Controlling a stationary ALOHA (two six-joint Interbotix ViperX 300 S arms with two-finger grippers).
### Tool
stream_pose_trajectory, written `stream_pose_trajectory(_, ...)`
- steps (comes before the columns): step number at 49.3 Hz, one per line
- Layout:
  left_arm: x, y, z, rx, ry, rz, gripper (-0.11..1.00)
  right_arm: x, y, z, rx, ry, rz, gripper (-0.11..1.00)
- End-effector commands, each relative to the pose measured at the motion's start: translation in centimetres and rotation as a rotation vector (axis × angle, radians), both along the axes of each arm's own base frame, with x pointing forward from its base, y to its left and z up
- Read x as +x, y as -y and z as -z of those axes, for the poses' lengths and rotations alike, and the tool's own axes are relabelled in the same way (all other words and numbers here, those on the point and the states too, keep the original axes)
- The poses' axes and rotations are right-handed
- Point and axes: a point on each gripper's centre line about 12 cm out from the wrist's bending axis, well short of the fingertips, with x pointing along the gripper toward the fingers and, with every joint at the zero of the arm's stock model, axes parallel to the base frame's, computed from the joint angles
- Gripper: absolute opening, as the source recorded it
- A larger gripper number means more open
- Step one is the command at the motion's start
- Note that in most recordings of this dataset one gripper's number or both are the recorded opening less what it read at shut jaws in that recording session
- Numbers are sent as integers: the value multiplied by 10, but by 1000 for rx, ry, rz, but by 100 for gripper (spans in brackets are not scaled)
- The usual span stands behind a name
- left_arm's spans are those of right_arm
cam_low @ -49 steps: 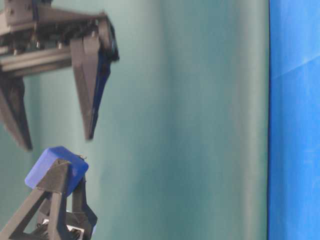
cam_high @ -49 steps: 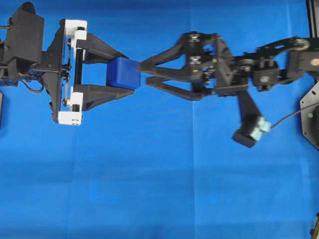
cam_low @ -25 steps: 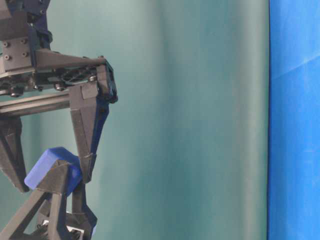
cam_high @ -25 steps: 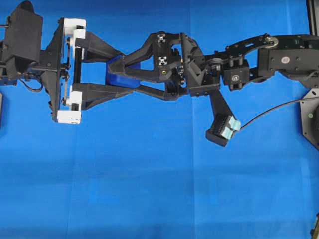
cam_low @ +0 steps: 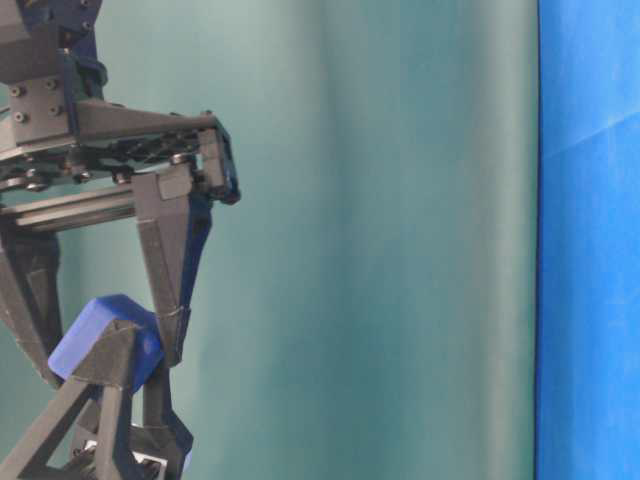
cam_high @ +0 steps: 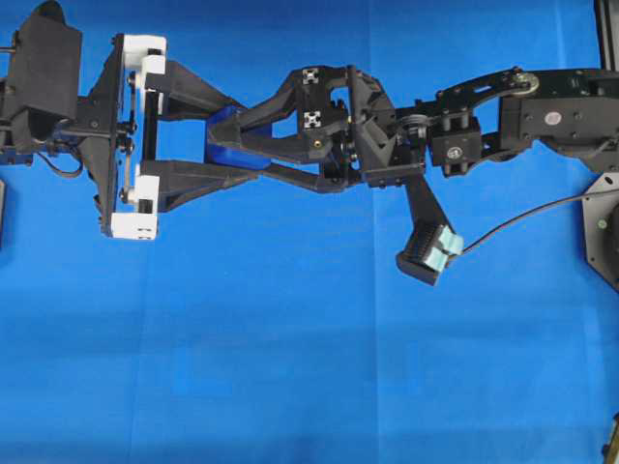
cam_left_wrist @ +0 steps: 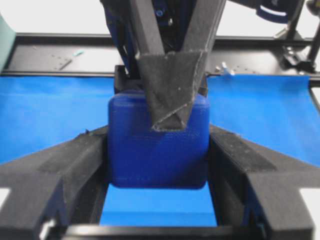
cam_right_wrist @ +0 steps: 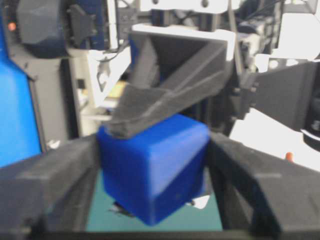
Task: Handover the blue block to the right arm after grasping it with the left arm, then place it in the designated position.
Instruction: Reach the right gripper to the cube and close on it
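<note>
The blue block (cam_high: 233, 157) is held by my right gripper, and my left gripper's fingers are clamped on it too. So my left gripper should open before my right gripper carries the block away.
The blue block (cam_high: 221, 145) is held in the air between two grippers that meet at the upper left of the overhead view. My left gripper (cam_high: 242, 140), with white brackets, is shut on the block's sides, as the left wrist view shows (cam_left_wrist: 157, 165). My right gripper (cam_high: 232, 147), all black, reaches in from the right. Its fingers press the block's other two sides in the right wrist view (cam_right_wrist: 152, 170). In the table-level view the block (cam_low: 100, 325) sits on the left gripper's fingers (cam_low: 110, 400), with the right gripper (cam_low: 110, 355) straddling it from above.
The bright blue cloth (cam_high: 290, 348) covers the table below the arms. The right arm's wrist camera (cam_high: 430, 253) and its cable hang under the arm. A black base (cam_high: 604, 232) stands at the right edge. A teal backdrop (cam_low: 400, 250) fills the table-level view.
My right gripper moved left from just touching the block's edge to straddling it, and its fingers have drawn in against it. The left gripper and block stayed still.
</note>
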Motion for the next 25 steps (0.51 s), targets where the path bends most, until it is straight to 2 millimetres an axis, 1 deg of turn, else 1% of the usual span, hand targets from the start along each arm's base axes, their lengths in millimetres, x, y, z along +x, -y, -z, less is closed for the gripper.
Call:
stream_pose_trajectory(1, -6, 1, -16, -7, 49, 1, 49, 0, 1, -19, 2, 41, 12, 55)
stream_pose_trajectory(25, -6, 2, -16, -7, 49, 5, 49, 0, 5, -18, 1, 20, 47, 55)
